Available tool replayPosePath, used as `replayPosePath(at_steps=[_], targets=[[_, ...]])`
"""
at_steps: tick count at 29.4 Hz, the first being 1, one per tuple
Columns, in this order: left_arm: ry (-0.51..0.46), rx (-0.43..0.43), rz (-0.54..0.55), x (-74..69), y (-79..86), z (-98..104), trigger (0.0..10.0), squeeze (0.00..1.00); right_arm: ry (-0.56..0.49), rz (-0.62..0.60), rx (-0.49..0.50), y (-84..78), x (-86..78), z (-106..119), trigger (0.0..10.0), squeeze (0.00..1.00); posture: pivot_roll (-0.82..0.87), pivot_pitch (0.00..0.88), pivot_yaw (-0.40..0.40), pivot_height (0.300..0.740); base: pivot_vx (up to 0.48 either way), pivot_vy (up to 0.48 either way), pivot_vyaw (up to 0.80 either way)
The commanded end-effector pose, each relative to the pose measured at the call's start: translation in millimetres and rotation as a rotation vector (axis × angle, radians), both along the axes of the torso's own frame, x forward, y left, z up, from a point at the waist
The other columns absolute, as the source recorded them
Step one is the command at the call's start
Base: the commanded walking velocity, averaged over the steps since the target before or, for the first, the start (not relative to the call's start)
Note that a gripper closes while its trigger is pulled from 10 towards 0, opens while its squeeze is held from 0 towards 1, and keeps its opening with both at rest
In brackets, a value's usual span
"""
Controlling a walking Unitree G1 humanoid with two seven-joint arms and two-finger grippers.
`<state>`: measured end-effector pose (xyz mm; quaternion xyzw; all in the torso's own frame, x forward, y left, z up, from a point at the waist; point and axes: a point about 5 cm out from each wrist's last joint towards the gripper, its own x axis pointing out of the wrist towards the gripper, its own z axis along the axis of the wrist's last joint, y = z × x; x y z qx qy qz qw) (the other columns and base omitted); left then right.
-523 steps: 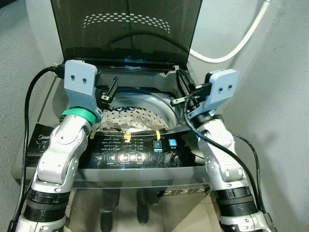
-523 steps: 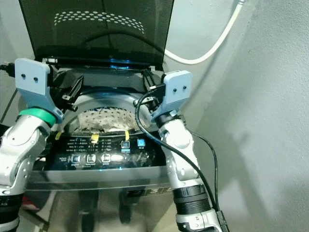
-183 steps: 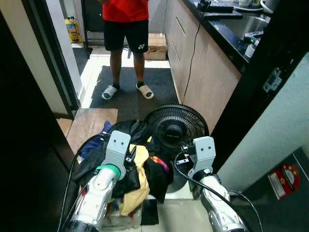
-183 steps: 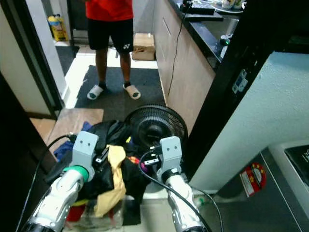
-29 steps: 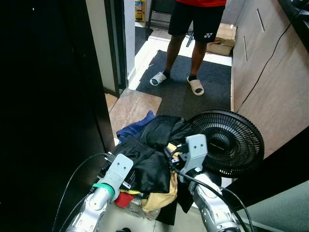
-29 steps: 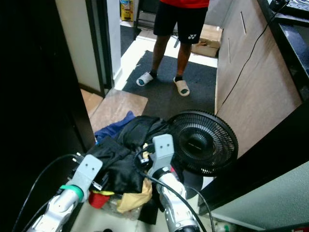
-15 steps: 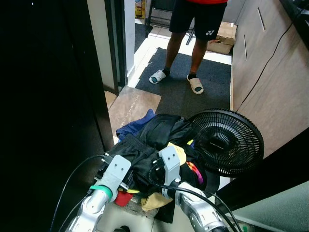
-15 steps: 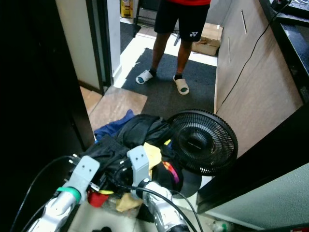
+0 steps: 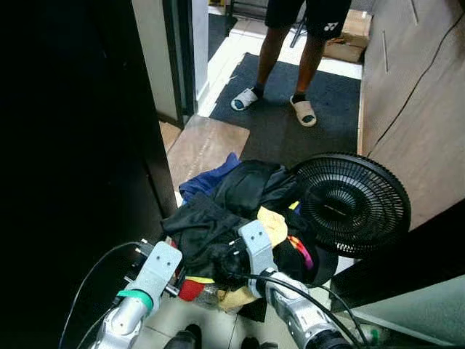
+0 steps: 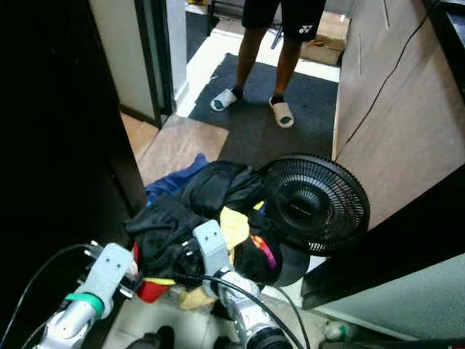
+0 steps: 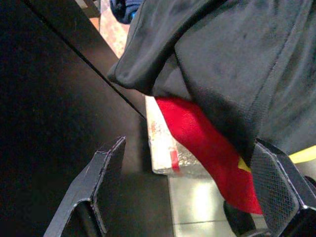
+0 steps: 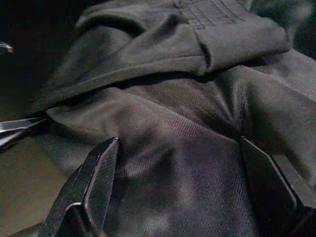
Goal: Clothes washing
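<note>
I see a yellow edge sticking out under the black garment, so I should expect a bigger yellow cloth hidden there when I pick up the garment.
A heap of clothes lies on the floor, spilling over a box wrapped in clear plastic. Black garments cover most of it, with a yellow piece, a red piece and a blue one showing. My right gripper hovers open just above a black garment, with nothing between its fingers. At the heap's near left edge my left gripper is open beside the dark panel, facing the red piece and the black cloth hanging over it. Both arms show in the left eye view: left, right.
A black floor fan stands right against the heap. A person's legs in sandals stand on the dark mat beyond. A dark door panel walls off the left side; a wooden cabinet runs along the right.
My right arm has swung left from beside the fan onto the black clothes. The camera has tilted down and shifted a little; the left arm sits lower in the picture.
</note>
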<state>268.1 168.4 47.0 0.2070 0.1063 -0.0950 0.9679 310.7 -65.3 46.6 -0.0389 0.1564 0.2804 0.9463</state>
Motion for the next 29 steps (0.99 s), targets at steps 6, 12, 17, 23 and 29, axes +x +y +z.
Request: replayPosePath(at_steps=[6,12,17,23,29], targets=[[0.056,0.004,-0.002,-12.7,2.1,-7.3,10.0,0.0,0.097,-0.056,-0.091,-12.1,-9.3,-25.5,10.0,0.0,0.23,0.331,0.038,0.74,0.0,0.0,0.0],[0.071,0.02,0.008,-21.2,10.2,-5.9,10.0,0.0,0.144,-0.078,-0.062,-12.1,-16.3,-35.9,4.9,0.0,0.26,0.348,0.05,0.74,0.0,0.0,0.0],[0.08,0.029,0.011,-26.1,13.8,-3.6,10.0,0.0,0.162,-0.087,-0.016,-9.0,-17.3,-37.6,0.8,0.0,0.28,0.353,0.062,0.74,0.0,0.0,0.0],[0.089,0.047,0.016,-31.7,21.4,-0.4,10.0,0.0,0.194,-0.09,0.06,-3.2,-18.1,-38.0,0.0,0.0,0.3,0.353,0.078,0.74,0.0,0.0,0.0],[0.098,0.057,0.016,-31.8,24.3,-0.1,10.0,0.0,0.2,-0.107,0.153,-2.8,-18.3,-35.7,0.0,0.0,0.29,0.341,0.083,0.74,0.0,0.0,0.0]])
